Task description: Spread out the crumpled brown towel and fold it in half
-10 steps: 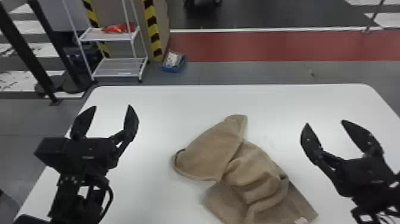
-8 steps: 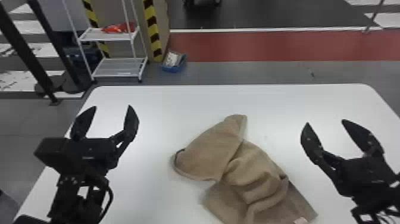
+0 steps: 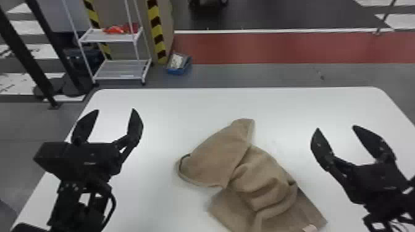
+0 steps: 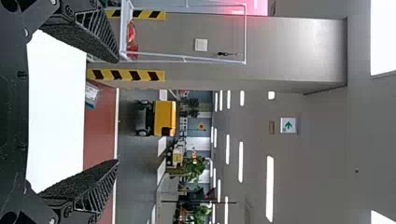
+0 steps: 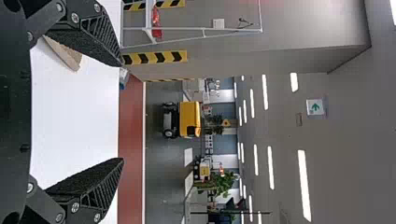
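Note:
Slack wrinkles [image 3: 264,184] are bunched across the middle of the brown towel. The towel's upper part [image 3: 223,150] will stretch out when I pull, while the towel's tagged corner stays in place.
The brown towel [image 3: 259,182] lies crumpled on the white table, its upper part folded over and bunched wrinkles across its middle; a pale tag shows at its lower right corner. To its left, above the tabletop, my left gripper [image 3: 113,109] is open and holds nothing. My right gripper [image 3: 336,127] stands open to the towel's right, apart from it. In the left wrist view my left gripper [image 4: 117,111] has its fingers wide apart. The right wrist view has my right gripper [image 5: 123,112] open, with part of the towel [image 5: 65,53] beside one finger.
The white table [image 3: 154,105] extends around the towel, its far edge beyond both grippers. On the floor behind it stand a white shelf rack [image 3: 119,69] and a blue box [image 3: 179,64].

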`<state>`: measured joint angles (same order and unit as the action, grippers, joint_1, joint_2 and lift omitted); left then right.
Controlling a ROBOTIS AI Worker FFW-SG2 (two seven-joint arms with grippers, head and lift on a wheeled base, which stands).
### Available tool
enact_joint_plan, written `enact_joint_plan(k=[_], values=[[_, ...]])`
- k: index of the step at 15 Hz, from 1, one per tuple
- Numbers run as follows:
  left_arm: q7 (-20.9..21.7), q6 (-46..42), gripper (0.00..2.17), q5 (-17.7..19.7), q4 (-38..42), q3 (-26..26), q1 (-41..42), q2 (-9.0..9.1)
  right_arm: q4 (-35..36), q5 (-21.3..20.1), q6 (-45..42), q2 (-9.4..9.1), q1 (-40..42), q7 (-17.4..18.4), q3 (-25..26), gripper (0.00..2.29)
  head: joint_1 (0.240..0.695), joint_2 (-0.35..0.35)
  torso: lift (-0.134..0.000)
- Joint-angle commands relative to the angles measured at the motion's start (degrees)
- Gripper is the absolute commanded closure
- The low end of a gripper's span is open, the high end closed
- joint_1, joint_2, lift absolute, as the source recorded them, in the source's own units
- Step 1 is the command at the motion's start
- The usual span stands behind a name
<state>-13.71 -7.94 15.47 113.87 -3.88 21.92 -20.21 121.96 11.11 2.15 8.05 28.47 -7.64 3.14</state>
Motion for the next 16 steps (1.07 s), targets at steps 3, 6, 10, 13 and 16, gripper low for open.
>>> enact_joint_plan(k=[3,6,10,13,16], values=[[0.0,0.0,0.14,0.0,0.12,-0.07,0.14,0.0,0.12,0.05,0.63,-0.06,0.09,-0.09,0.2,0.18,0.695,0.056,-0.12],[0.0,0.0,0.14,0.0,0.03,-0.42,0.14,0.0,-0.5,0.49,0.63,-0.06,-0.17,-0.71,0.2,0.19,0.695,0.055,-0.12],[0.88,-0.18,0.14,0.18,-2.78,-0.95,-0.48,0.35,-4.81,1.46,0.63,-0.58,-2.37,-3.26,-0.06,0.19,0.695,0.059,-0.12],[1.67,-0.88,0.14,0.09,-4.89,-1.39,-0.74,0.44,-8.94,0.49,2.03,-0.58,-5.53,-5.89,-2.43,0.21,0.695,0.06,-0.12],[1.67,-0.88,0.14,0.09,-5.5,-1.48,-1.0,0.44,-9.38,-0.39,9.77,-0.58,-8.43,-9.5,-7.62,0.29,0.695,0.102,-0.12]])
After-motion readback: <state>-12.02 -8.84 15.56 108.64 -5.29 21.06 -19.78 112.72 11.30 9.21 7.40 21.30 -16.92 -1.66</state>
